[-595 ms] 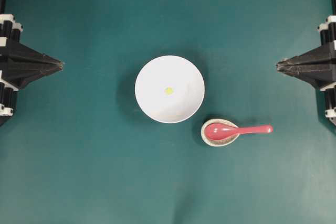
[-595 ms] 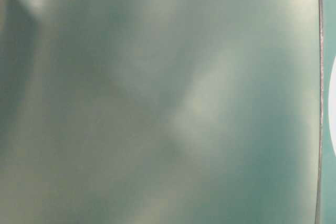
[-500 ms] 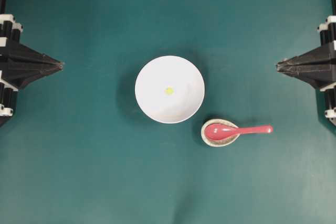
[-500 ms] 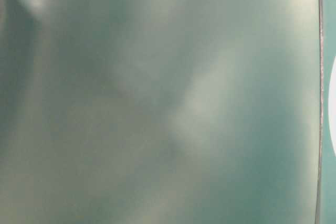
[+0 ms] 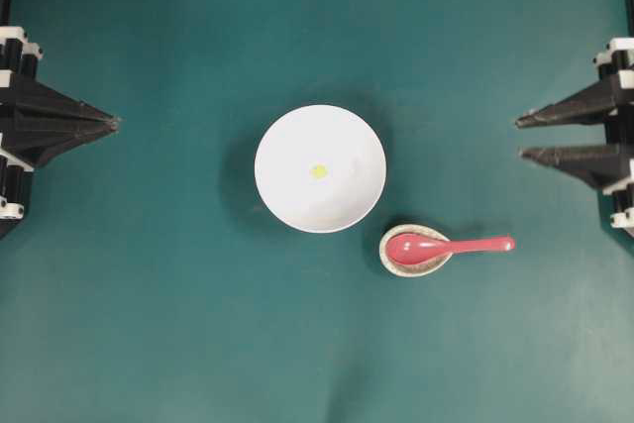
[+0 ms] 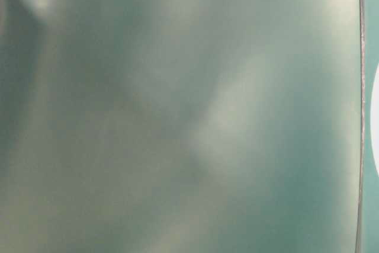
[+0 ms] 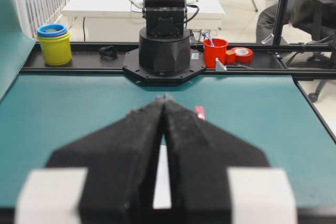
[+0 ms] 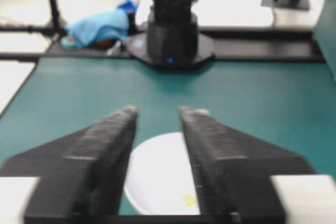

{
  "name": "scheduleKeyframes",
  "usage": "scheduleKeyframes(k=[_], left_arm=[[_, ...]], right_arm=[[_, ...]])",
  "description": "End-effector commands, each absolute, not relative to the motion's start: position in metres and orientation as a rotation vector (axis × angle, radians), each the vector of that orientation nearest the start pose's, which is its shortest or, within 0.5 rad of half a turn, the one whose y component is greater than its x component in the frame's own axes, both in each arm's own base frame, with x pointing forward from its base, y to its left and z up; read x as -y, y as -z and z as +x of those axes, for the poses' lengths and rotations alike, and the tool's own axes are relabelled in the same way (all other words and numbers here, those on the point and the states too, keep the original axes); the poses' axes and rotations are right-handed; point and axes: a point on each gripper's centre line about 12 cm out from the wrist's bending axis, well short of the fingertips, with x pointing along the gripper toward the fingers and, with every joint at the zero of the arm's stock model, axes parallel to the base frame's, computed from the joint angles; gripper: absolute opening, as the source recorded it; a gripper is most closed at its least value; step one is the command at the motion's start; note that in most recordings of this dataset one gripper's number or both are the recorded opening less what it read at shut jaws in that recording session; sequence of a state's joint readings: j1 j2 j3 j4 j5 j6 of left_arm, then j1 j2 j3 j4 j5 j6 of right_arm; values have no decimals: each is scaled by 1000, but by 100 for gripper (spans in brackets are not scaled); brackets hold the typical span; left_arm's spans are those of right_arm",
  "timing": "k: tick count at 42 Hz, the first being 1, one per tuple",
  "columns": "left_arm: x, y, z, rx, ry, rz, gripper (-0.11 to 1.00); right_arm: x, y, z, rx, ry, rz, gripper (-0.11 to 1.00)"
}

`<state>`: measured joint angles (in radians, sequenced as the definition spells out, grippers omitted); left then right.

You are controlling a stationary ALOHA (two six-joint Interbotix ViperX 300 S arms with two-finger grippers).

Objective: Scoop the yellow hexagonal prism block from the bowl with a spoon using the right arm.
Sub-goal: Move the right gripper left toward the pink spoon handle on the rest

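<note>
The spoon's hollow scoop (image 5: 411,249) is a lot wider than the yellow block (image 5: 319,171). The block will ride in the scoop when I raise the spoon.
The white bowl (image 5: 320,168) sits mid-table with the tiny yellow hexagonal prism block (image 5: 318,171) near its centre. The pinkish-red spoon (image 5: 446,246) lies below and right of it, scoop resting in a small speckled dish (image 5: 415,250), handle pointing right. My right gripper (image 5: 518,137) stands open at the right edge, empty and well apart from the spoon. In the right wrist view the bowl (image 8: 157,179) and block (image 8: 188,199) show between the spread fingers (image 8: 107,145). At the left edge my left gripper (image 5: 116,124) is shut on nothing; its tips (image 7: 165,99) meet.
Teal cloth covers the table (image 5: 178,324). The opposite arm bases (image 7: 164,51) (image 8: 171,35) stand at the table ends. Cups, tape and clutter (image 7: 55,43) sit beyond the table edge. The table-level view is a blur, with a white sliver of the bowl (image 6: 375,122) at its right edge.
My right gripper has gone from shut to open. Bowl, block, spoon and left gripper have not moved.
</note>
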<state>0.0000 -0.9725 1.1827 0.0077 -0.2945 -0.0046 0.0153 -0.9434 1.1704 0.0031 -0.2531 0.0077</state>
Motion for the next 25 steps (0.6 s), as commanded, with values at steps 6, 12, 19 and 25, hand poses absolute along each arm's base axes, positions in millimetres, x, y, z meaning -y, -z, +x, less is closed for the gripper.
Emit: scheduleKeyframes(k=[6, 12, 19, 25], left_arm=[[0, -303, 198, 121, 1, 14, 0], [0, -306, 197, 133, 1, 17, 0], [0, -307, 196, 133, 1, 20, 0], [0, -307, 196, 132, 1, 21, 0]], right_arm=[[-4, -285, 207, 12, -18, 11, 52], [-4, -275, 210, -11, -18, 11, 51], [-6, -255, 214, -39, -23, 24, 51], [-10, -237, 217, -53, -38, 39, 51]])
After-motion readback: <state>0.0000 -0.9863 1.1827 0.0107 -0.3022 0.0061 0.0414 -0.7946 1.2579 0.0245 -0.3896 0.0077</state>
